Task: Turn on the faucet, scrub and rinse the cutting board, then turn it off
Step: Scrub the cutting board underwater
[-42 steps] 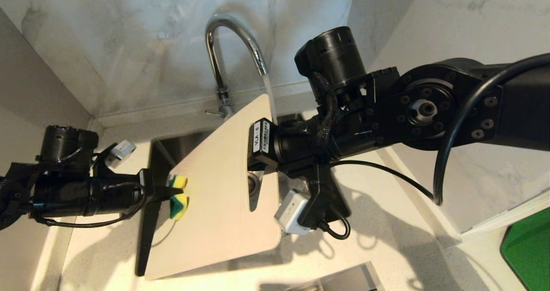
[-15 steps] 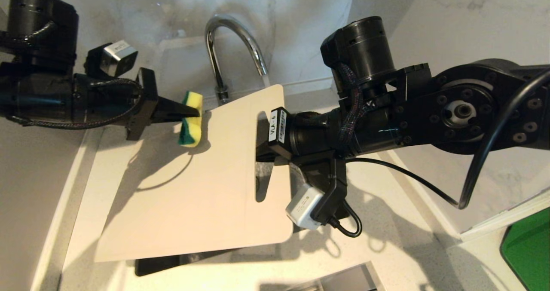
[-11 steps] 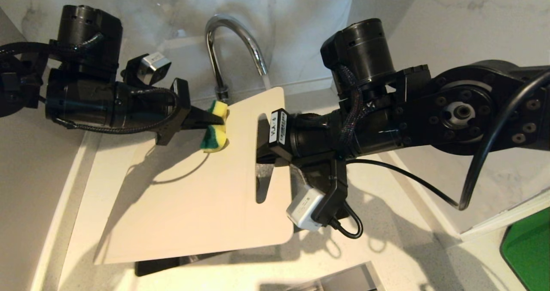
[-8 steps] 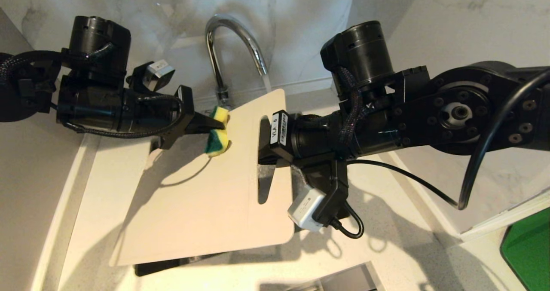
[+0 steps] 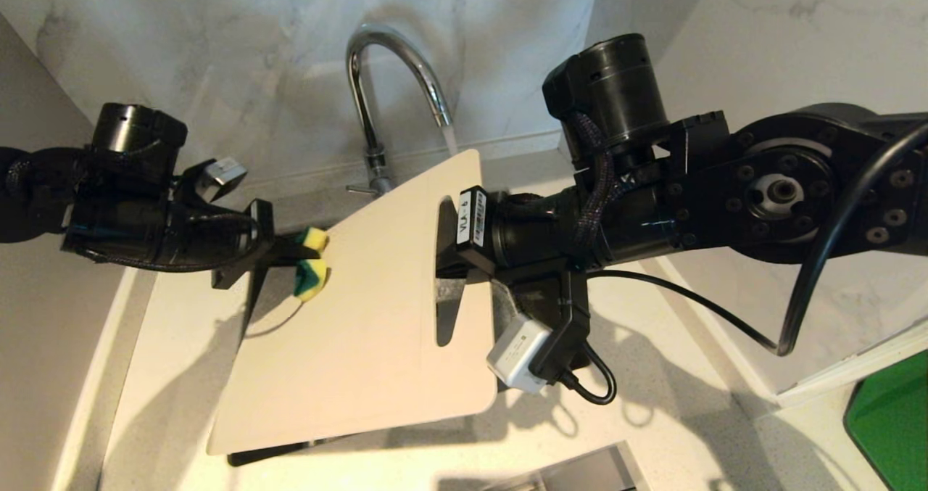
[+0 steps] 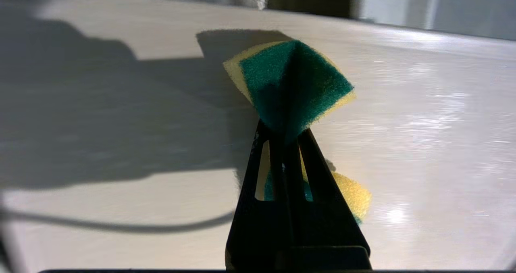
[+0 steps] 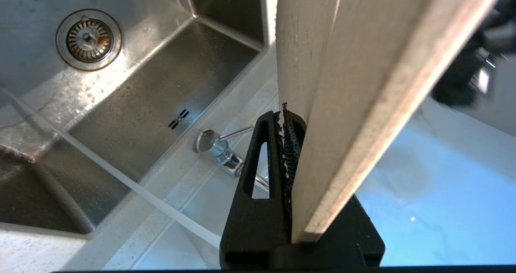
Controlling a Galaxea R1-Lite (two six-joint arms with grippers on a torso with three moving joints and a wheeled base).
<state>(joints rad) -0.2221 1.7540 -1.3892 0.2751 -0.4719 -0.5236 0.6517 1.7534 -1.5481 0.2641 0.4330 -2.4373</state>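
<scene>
The sponge is at the cutting board's far edge [image 5: 330, 227] already, so next my left gripper moves it back over the side of the cutting board toward its near corner [image 5: 230, 434] before the rinse.
My right gripper [image 5: 444, 262] [image 7: 284, 115] is shut on the beige cutting board [image 5: 362, 324] [image 7: 354, 83], on the strip beside its handle slot, and holds it tilted over the sink. The chrome faucet [image 5: 395, 77] arches behind the board. A thin stream of water [image 5: 449, 139] [image 7: 121, 180] runs from its spout past the board's far corner. Its thin lever [image 5: 357, 188] [image 7: 236, 132] sticks out at the base. My left gripper [image 5: 308, 255] [image 6: 284, 134] is shut on a yellow-and-green sponge [image 5: 312, 277] [image 6: 292, 79], which presses on the board's face near its left edge.
The steel sink [image 7: 133, 91] with its round drain [image 7: 88, 39] lies under the board. Marble walls close in behind and on the right. A green object [image 5: 892, 426] sits at the right edge of the speckled counter [image 5: 652, 404]. A metal edge [image 5: 573, 473] shows at the front.
My left gripper swept the sponge across the board toward the slot, then back down to its left edge. The board's free end has tipped. The right gripper moved a little to the right.
</scene>
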